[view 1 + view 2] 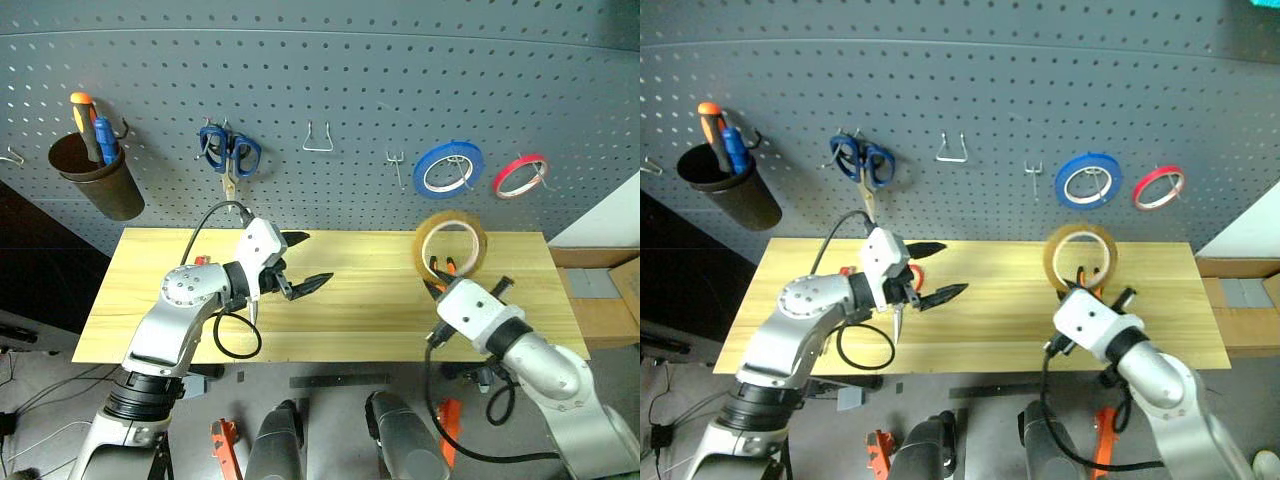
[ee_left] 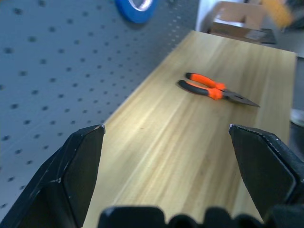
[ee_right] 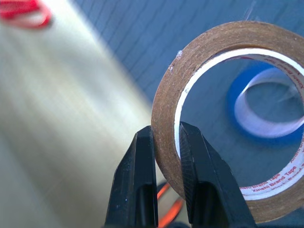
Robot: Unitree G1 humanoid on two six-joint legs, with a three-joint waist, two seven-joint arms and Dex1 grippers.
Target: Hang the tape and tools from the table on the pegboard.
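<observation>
The hook's tips (image 1: 225, 123) stick out past the blue-handled scissors' loops, so the red-handled scissors will hang in a layer over that pair when I slide them on.
My right gripper (image 3: 166, 130) is shut on the rim of the yellowish-tan tape (image 1: 451, 242), holding the ring upright above the right part of the table (image 1: 370, 305), below the pegboard (image 1: 350, 70). The orange-and-black pliers (image 2: 213, 89) lie on the wood just behind the held roll. Over the table's left middle, my left gripper (image 1: 312, 260) hangs open with nothing between its fingers. Red handles of the scissors (image 1: 915, 276) peek out from under the left gripper, mostly hidden by it.
On the pegboard hang blue-handled scissors (image 1: 230, 152), a blue tape roll (image 1: 448, 167) and a red tape roll (image 1: 520, 176). A dark cup (image 1: 95, 175) at the left holds orange and blue screwdrivers. Two bare metal hooks (image 1: 318, 140) sit between the scissors and the blue roll.
</observation>
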